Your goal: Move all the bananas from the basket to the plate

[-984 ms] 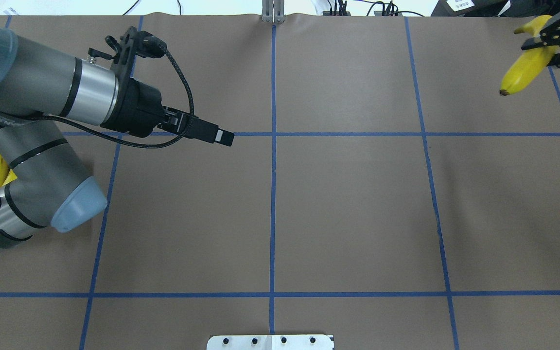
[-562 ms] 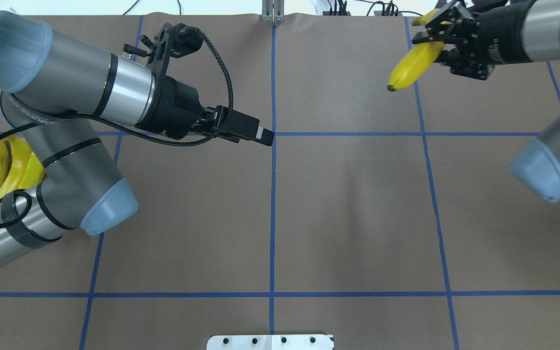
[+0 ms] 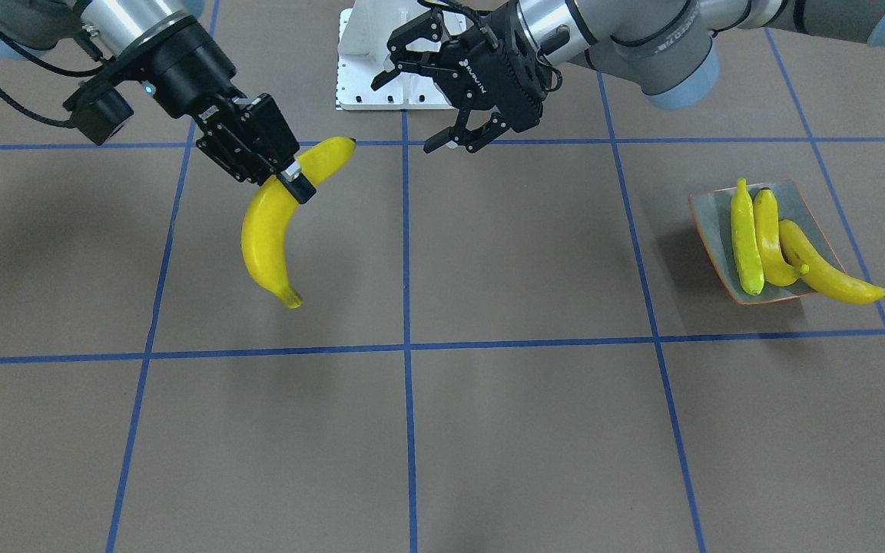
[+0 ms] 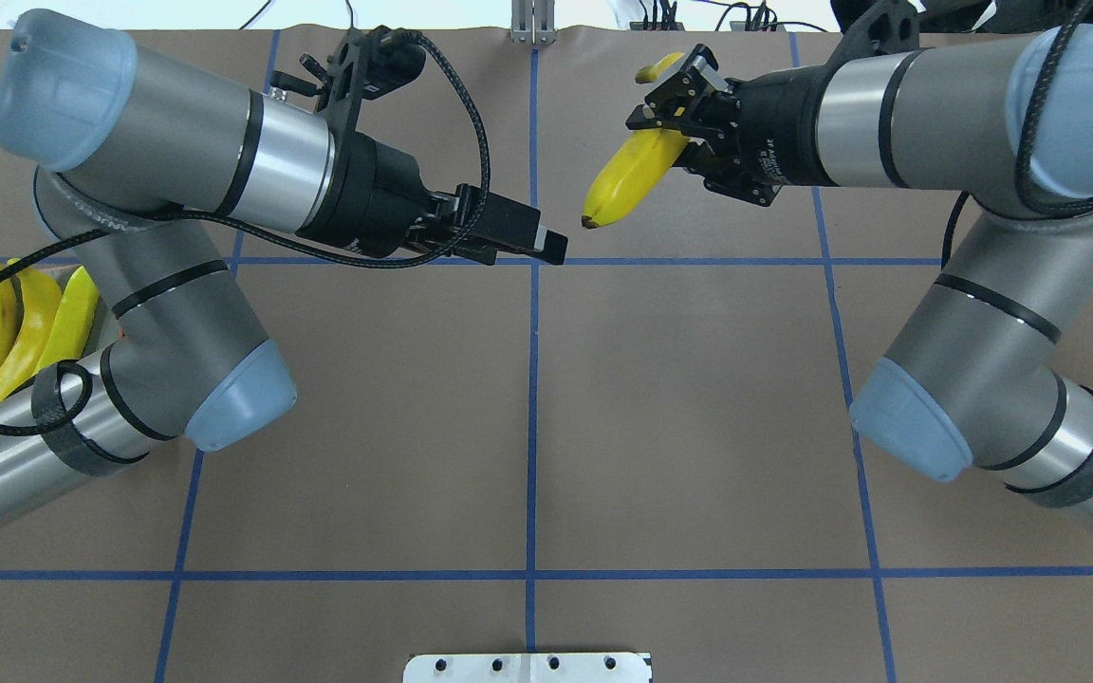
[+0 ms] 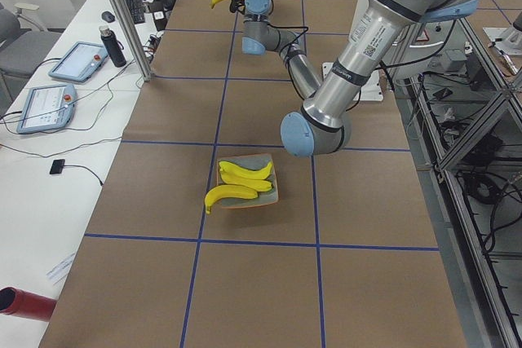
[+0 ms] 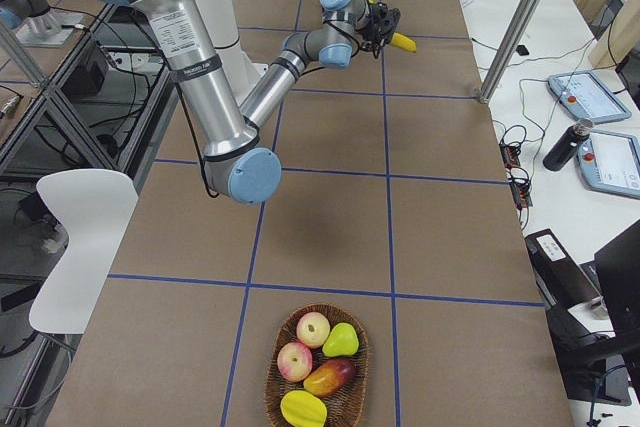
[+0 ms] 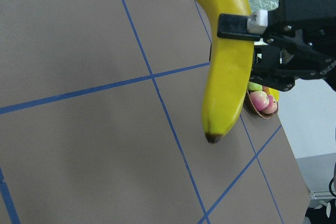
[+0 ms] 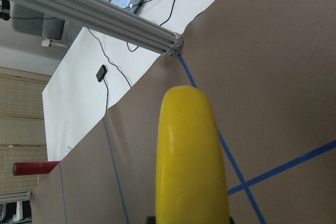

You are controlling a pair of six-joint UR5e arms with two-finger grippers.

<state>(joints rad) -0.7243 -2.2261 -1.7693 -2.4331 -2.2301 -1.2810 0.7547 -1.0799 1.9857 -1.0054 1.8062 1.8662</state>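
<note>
The plate (image 3: 721, 250) lies beyond my right gripper's reach, so my right gripper should bring the banana's dark tip (image 3: 349, 146) into my open left gripper for a handover.
My right gripper (image 4: 665, 119) is shut on a yellow banana (image 4: 622, 175) and holds it in the air over the far middle of the table, stem end hanging down. The front view shows the same banana (image 3: 262, 238) in that gripper (image 3: 289, 180). My left gripper (image 3: 409, 111) stands open and empty, a short way from the banana's tip; from overhead the left gripper (image 4: 551, 249) shows edge-on. The plate (image 3: 707, 230) lies at the table's left end with three bananas (image 3: 765, 238) on it, one overhanging the rim. The basket (image 6: 275, 387) at the right end holds other fruit, no bananas.
The basket's fruit (image 6: 315, 357) is apples, a pear and similar pieces. A white mounting plate (image 4: 527, 667) sits at the robot's edge of the table. An aluminium post (image 4: 532, 24) stands at the far edge. Blue tape lines (image 4: 532, 427) grid the brown table.
The right arm has carried the banana from the far right toward the table's middle. The left arm has reached out toward the middle too, uncovering the bananas on the plate.
</note>
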